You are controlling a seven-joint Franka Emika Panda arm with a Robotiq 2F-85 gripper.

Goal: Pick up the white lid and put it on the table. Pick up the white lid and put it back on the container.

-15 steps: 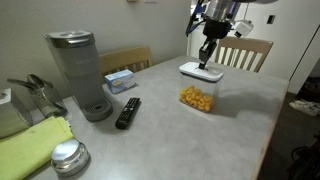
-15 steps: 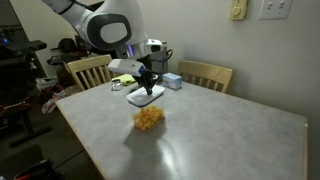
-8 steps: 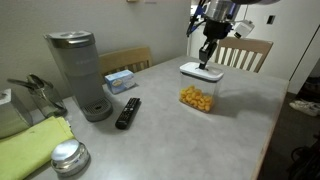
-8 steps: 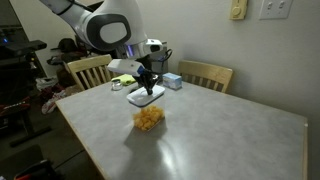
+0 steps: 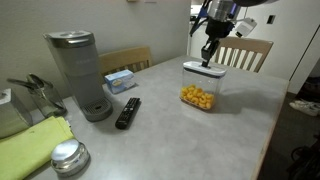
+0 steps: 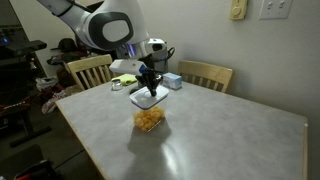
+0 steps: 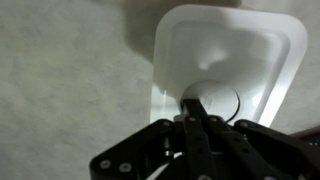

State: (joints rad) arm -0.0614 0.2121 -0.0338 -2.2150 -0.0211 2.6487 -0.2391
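Note:
The white lid (image 5: 194,68) already sits on the container's rim (image 5: 200,79) and my shut gripper is pressing on its round button, so next my gripper needs to rise off the lid and let the button pop up.
My gripper (image 5: 208,63) is shut and presses on the round button in the middle of the white lid (image 5: 203,72), which sits on the container's rim. Just below the lid, the clear container (image 5: 197,97) with orange-yellow snack pieces stands covered on the grey table (image 5: 160,135). From the opposite side, the gripper (image 6: 150,89) is on the lid (image 6: 146,99), which rests on top of the container (image 6: 149,120). The wrist view shows the lid (image 7: 235,50) from above with my fingers (image 7: 193,103) pinched together at its centre; the container is hidden there.
A grey coffee maker (image 5: 78,72), a blue-white box (image 5: 120,80), a black remote (image 5: 128,112), a round silver tin (image 5: 68,157) and a green cloth (image 5: 35,145) lie on the table's far side. Wooden chairs (image 5: 243,52) (image 6: 205,75) stand at the table's edge.
The gripper has moved a short way sideways, staying at the same height. The lid has shifted and tilted a little with it.

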